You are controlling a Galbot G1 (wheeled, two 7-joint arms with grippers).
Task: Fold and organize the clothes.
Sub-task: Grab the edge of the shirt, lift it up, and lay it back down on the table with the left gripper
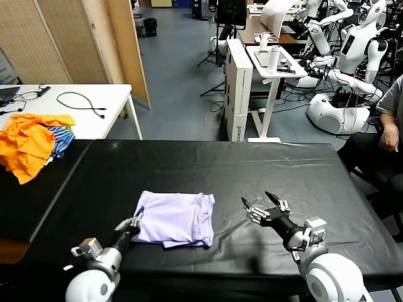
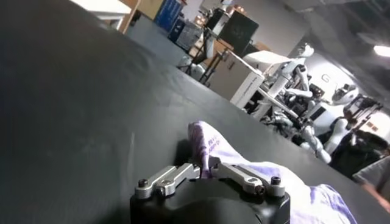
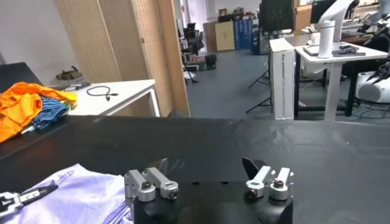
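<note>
My left gripper should swing the pinched edge across toward my right gripper to turn the folded T-shirt over, because the T-shirt lies plain side up with its print underneath.
The clothes are one pale lavender T-shirt, lying folded on the black table near its front edge. My left gripper is at the middle of the shirt's left edge, shut on a pinch of it. In the left wrist view the cloth rises in a small peak between the closed fingers of that gripper. My right gripper hovers just right of the shirt, open, with nothing between its fingers. The right wrist view shows that gripper spread wide over bare tabletop, the shirt off to one side.
An orange and blue-striped garment heap lies at the table's far left corner, beside a white table with cables. A seated person is at the right edge. Other robots and a white stand fill the room behind.
</note>
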